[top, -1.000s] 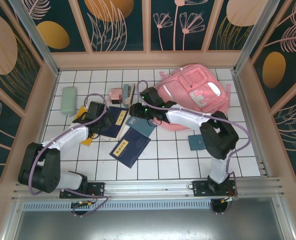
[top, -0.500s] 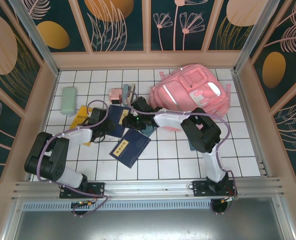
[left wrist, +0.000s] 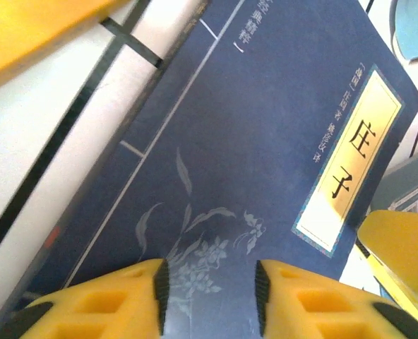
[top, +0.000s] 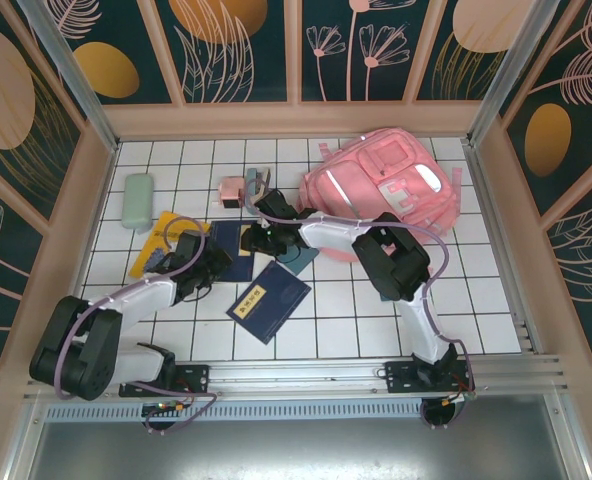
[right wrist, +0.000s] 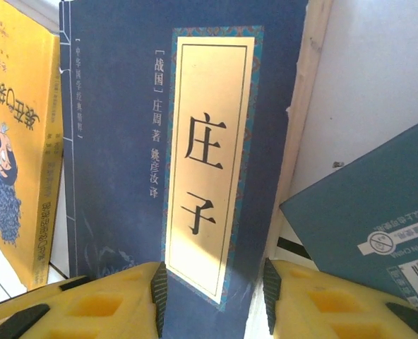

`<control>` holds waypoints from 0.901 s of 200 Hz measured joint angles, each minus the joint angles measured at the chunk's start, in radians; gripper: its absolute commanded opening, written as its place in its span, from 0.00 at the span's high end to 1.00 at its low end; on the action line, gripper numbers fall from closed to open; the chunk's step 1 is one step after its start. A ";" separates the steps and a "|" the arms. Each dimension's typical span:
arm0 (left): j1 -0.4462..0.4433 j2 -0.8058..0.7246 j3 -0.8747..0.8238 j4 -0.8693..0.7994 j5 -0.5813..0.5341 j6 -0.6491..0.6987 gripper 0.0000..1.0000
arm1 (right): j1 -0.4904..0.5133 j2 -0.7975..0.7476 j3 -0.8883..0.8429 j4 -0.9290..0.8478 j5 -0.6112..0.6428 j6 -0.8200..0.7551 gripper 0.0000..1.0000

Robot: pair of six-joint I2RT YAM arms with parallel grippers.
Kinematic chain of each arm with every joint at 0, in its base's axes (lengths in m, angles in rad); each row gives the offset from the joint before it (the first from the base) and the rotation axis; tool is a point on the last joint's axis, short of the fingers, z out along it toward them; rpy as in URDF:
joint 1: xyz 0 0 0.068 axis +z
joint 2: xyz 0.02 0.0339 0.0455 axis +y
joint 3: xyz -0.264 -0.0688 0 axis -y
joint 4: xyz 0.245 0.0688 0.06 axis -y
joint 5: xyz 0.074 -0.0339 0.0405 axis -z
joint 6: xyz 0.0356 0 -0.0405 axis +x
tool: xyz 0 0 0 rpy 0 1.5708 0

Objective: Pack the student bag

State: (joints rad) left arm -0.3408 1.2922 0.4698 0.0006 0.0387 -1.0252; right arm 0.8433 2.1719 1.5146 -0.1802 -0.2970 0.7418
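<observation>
My left gripper's fingers sit over the dark blue book's wide cover, so I should grip the book's spine while my right gripper steadies its label side.
The student bag, a big pink backpack, lies at the back right of the tiled table. A dark blue book with a gold title label lies flat between my two grippers. My left gripper sits at the book's near-left end. Its jaws are open, with the flowered cover showing in the gap. My right gripper is at the book's opposite end, open over the label end near the book's edge. Nothing is held.
A second dark blue book lies loose toward the front. A teal box sits just right of the first book, and a yellow book just left. At the back left are a green case and small pink items.
My left gripper has slid toward the front and right along the blue book. The right gripper has moved left and nearer onto it. The loose front book has shifted slightly right.
</observation>
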 measured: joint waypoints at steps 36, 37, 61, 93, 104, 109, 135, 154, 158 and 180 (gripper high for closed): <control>0.016 -0.013 0.072 -0.098 -0.050 0.077 0.45 | 0.000 0.023 0.035 -0.018 0.009 -0.003 0.60; 0.017 -0.012 0.074 -0.100 -0.050 0.080 0.45 | 0.000 0.023 0.036 -0.018 0.010 -0.003 0.60; 0.055 0.049 0.123 -0.127 -0.079 0.148 0.44 | 0.000 0.024 0.039 -0.025 0.016 -0.003 0.60; 0.085 0.154 0.152 -0.150 -0.109 0.215 0.43 | 0.002 0.025 0.048 -0.047 0.038 -0.012 0.61; 0.092 0.177 0.161 -0.156 -0.116 0.233 0.43 | 0.003 0.025 0.050 -0.056 0.047 -0.019 0.61; 0.093 0.183 0.170 -0.162 -0.116 0.241 0.43 | 0.003 0.025 0.050 -0.060 0.051 -0.022 0.61; 0.100 0.218 0.202 -0.163 -0.119 0.278 0.44 | 0.012 0.024 0.052 -0.067 0.077 -0.030 0.58; 0.102 0.233 0.212 -0.162 -0.113 0.296 0.45 | 0.018 0.023 0.052 -0.071 0.092 -0.037 0.58; 0.103 0.233 0.213 -0.162 -0.111 0.298 0.45 | 0.019 0.023 0.052 -0.071 0.092 -0.037 0.58; 0.110 0.234 0.211 -0.157 -0.086 0.310 0.48 | 0.019 0.023 0.052 -0.072 0.087 -0.046 0.58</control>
State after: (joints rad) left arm -0.2306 1.5261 0.6811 -0.1562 -0.0471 -0.7151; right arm 0.8623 2.1944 1.5665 -0.2520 -0.2104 0.6956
